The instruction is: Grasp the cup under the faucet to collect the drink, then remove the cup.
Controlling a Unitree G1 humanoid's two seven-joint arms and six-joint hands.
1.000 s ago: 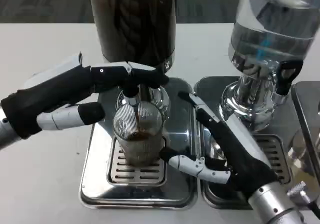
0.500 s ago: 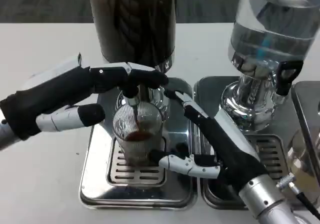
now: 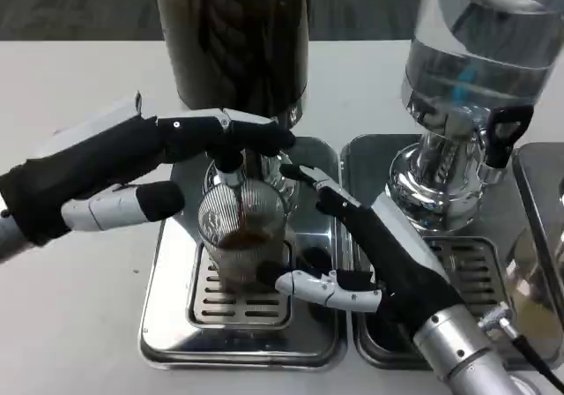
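I can see brown drink (image 3: 244, 240) low inside the clear ribbed cup (image 3: 241, 227), so the drink should stay well below the cup's rim when I carry the cup away.
A clear ribbed cup (image 3: 240, 236) stands on the grate of the left drip tray (image 3: 176, 324), under the faucet (image 3: 231, 173) of the dark drink dispenser (image 3: 233, 38). A thin dark stream runs into the cup, and brown drink shows inside it. My left hand (image 3: 123, 170) reaches in from the left, its fingertips (image 3: 260, 135) resting on top of the faucet lever and its thumb apart below. My right hand (image 3: 379, 249) sits just right of the cup with fingers spread. Its thumb (image 3: 313, 287) is at the cup's base, its upper fingers (image 3: 304, 176) by the rim, and its palm is apart from the glass.
A clear water dispenser (image 3: 476, 60) with a black-handled tap (image 3: 507, 130) stands at the right over a second drip tray (image 3: 476, 263). Another metal tray edge (image 3: 542, 201) lies at the far right. White table surrounds the trays.
My right hand has moved left toward the cup, its thumb and fingers now flanking it. The drink in the cup has risen a little. The left hand has stayed on the lever.
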